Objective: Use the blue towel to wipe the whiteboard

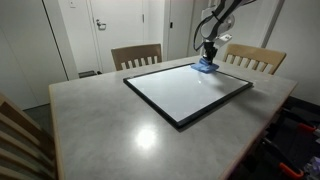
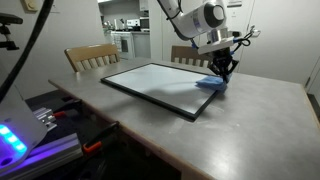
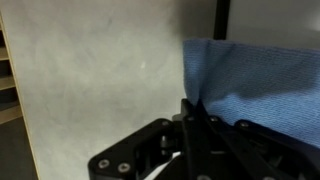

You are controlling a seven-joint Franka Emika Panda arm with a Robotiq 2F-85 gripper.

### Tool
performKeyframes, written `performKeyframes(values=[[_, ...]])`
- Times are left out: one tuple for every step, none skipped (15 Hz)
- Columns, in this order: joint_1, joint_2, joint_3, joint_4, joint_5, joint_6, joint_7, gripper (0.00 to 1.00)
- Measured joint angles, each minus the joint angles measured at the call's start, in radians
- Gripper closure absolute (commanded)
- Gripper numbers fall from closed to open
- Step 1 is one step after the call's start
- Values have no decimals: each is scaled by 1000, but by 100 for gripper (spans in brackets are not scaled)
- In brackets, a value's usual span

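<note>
I should turn my gripper back and drag the towel across the white panel (image 1: pixel 188 92), because the blue towel's pinched edge (image 3: pixel 193 66) is past the whiteboard's black frame, over the grey table.
The blue towel (image 1: pixel 205 67) lies on the far corner of the whiteboard (image 1: pixel 185 90), a white panel in a thin black frame on the grey table. In both exterior views my gripper (image 1: pixel 209 56) points down onto it at a slight tilt. The towel (image 2: pixel 212 83) rests at the board's (image 2: pixel 155 85) far right corner. In the wrist view the towel (image 3: pixel 255 80) fills the right half, and my gripper (image 3: pixel 190 104) is shut, pinching its edge between the black fingers. The board's black frame (image 3: pixel 222 18) shows at the top.
Wooden chairs (image 1: pixel 136 55) (image 1: pixel 256 58) stand at the table's far side, another chair back (image 1: pixel 22 140) is near the camera. The grey tabletop (image 1: pixel 110 130) surrounds the board. Cables and equipment (image 2: pixel 40 130) sit beside the table.
</note>
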Motion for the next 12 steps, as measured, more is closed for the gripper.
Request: performKeyframes(values=[[-5,-3,3,2,0,-1,-13,99],[-12,-7,10,5,1,-2,-30,99],[-21,-12,18,8,1,-4,-52,99],[-29,-22,27,8,1,-9,-74,99],[-38,-35,38,8,1,-20,-98,99],[-44,-49,44,8,1,-30,-119,99],[-49,-65,48,7,1,-41,-138,99],[-52,-82,50,6,1,-54,-153,99],[-54,-100,50,4,1,-69,-168,99],[-56,-119,50,0,0,-83,-180,99],[-56,-140,49,-5,-1,-99,-188,99],[-57,-161,47,-11,-4,-110,-193,99]])
